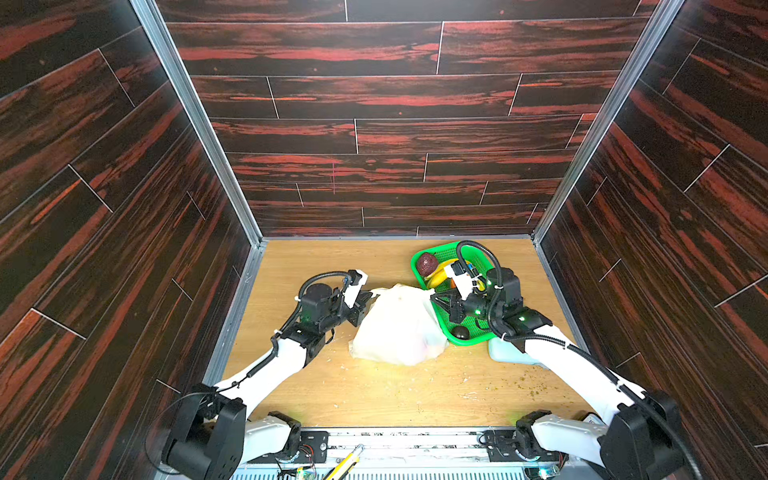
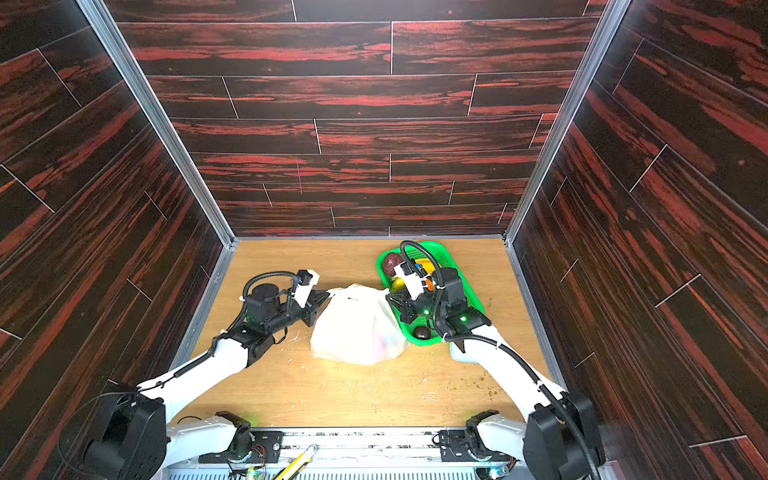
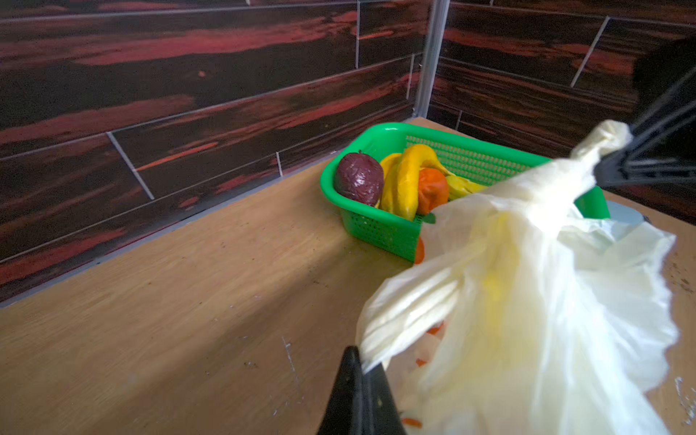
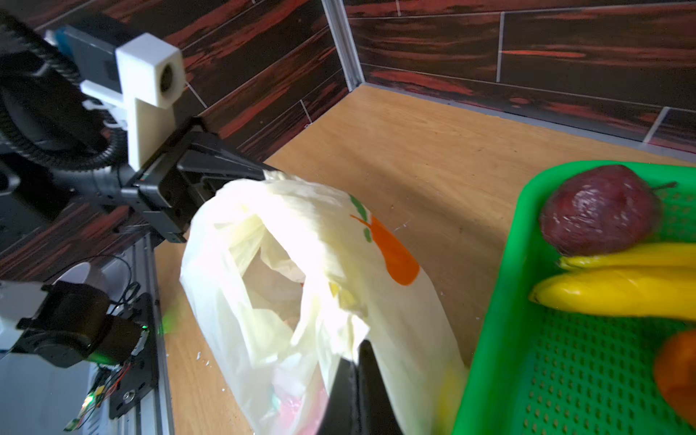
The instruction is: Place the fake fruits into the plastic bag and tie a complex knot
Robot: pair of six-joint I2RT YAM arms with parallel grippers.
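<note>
One bag handle (image 3: 413, 312) is shut in each gripper, so my left gripper keeps pulling away from the other handle (image 3: 580, 165) until both handles are stretched straight, and then lets go.
The cream plastic bag (image 1: 399, 328) (image 2: 359, 328) stands mid-table with its mouth stretched between both grippers. My left gripper (image 1: 370, 297) (image 3: 357, 361) is shut on the bag's left handle (image 3: 406, 320). My right gripper (image 1: 434, 297) (image 4: 356, 357) is shut on the right handle (image 3: 599, 145). Something pink (image 4: 301, 399) shows through the bag wall. More fake fruits lie in the green basket: a dark purple ball (image 1: 427, 264) (image 4: 599, 211), yellow bananas (image 3: 408, 180) (image 4: 617, 290), an orange (image 3: 433, 188) and a dark ball (image 1: 460, 332).
The green mesh basket (image 1: 469, 338) (image 2: 451, 255) sits right of the bag, under my right arm. A pale blue pouch (image 1: 507, 353) lies just in front of it. Dark panelled walls close in three sides. A yellow knife (image 1: 345, 461) rests on the front rail.
</note>
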